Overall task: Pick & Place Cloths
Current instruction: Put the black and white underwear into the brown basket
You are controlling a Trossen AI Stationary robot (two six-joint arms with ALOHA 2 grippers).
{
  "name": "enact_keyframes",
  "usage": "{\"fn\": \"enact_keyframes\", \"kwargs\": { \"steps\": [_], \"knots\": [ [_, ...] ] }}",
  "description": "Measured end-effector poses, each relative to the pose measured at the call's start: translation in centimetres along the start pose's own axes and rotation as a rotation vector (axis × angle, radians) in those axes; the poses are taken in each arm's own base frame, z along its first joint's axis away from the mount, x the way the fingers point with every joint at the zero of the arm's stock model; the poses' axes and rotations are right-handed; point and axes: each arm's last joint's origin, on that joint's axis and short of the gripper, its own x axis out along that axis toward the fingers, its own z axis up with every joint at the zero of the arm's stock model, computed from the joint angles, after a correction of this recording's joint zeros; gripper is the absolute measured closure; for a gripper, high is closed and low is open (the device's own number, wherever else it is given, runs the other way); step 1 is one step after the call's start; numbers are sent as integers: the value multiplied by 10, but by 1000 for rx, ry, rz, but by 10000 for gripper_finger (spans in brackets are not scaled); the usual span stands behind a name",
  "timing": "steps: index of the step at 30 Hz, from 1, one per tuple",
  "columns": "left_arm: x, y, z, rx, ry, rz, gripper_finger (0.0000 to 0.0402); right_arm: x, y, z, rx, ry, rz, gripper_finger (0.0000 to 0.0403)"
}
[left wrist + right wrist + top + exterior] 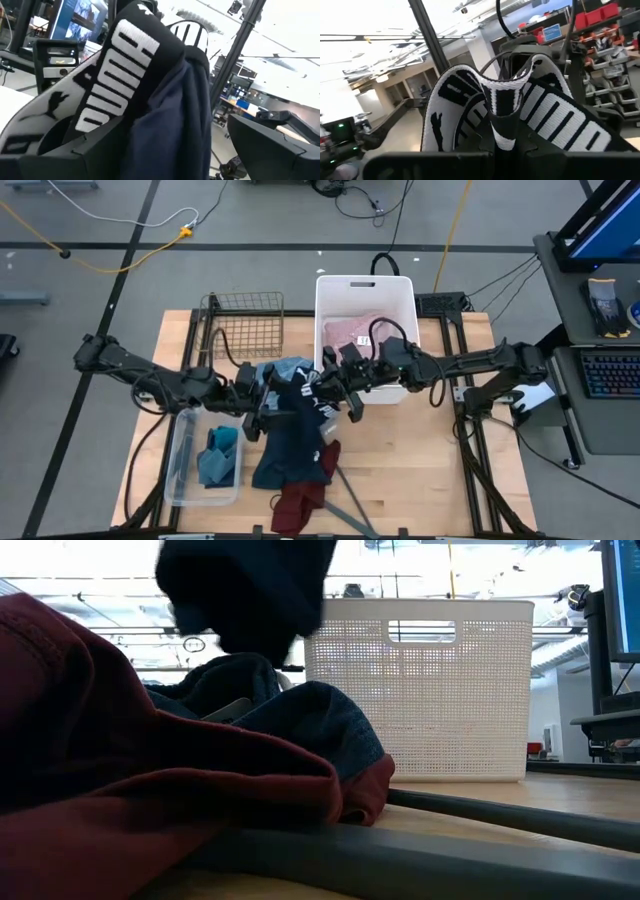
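Note:
My gripper will bring the navy underwear (295, 412) away alone when I lift it, uncovering more of the light-blue shirt, because a light-blue edge (285, 367) peeks out behind.
The navy white-printed underwear (298, 430) hangs between my two grippers above the table's middle. Its lower end hangs above another navy garment that lies on the table beside the maroon garment (300, 505), which fills the near left of the low view (150, 780). My right gripper (327, 388) is shut on the underwear's black-and-white lettered band (470, 100). My left gripper (264, 412) stands open, its fingers on either side of the same band (120, 65). A light-blue shirt (274, 372) lies under the arms. A pink garment (355, 332) lies in the white basket (330, 300). My right gripper pinches a bunched fold of the lettered band (502, 125) between its two fingers, coming about level from the table's right side. The underwear hangs slack below the fingers, its lower end (290, 470) above the table. My left gripper's open fingers are not closed on the cloth. The band (75, 130) drapes against one finger (50, 162).
A clear bin (180, 480) at the near left holds teal and blue pieces (220, 452). A wire basket (245, 325) stands at the far left. The grey hanger (352, 505) lies near the front edge and shows as bars in the low view (480, 810).

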Motion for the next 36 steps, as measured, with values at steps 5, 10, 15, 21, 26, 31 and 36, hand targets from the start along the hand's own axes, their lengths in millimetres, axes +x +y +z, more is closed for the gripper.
{"fn": "enact_keyframes", "kwargs": {
  "steps": [5,10,15,21,26,31,36],
  "knots": [
    [6,9,-2,-24,7,2,52,0,0,1,-12,-9,-1,398],
    [19,21,-10,-76,18,-26,53,0,-1,1,-31,-17,-29,398],
    [36,29,-16,-84,55,-41,65,0,-1,1,-35,-17,-28,398],
    [53,30,-10,-91,110,-114,177,0,1,2,-30,-15,4,398],
    [56,37,-7,-125,143,-120,316,1,5,0,-29,-11,25,397],
    [56,40,-7,-163,178,-141,388,0,7,-2,8,44,112,354],
    [51,39,-10,-235,284,-162,396,0,7,-9,114,159,165,308]
  ]
}}
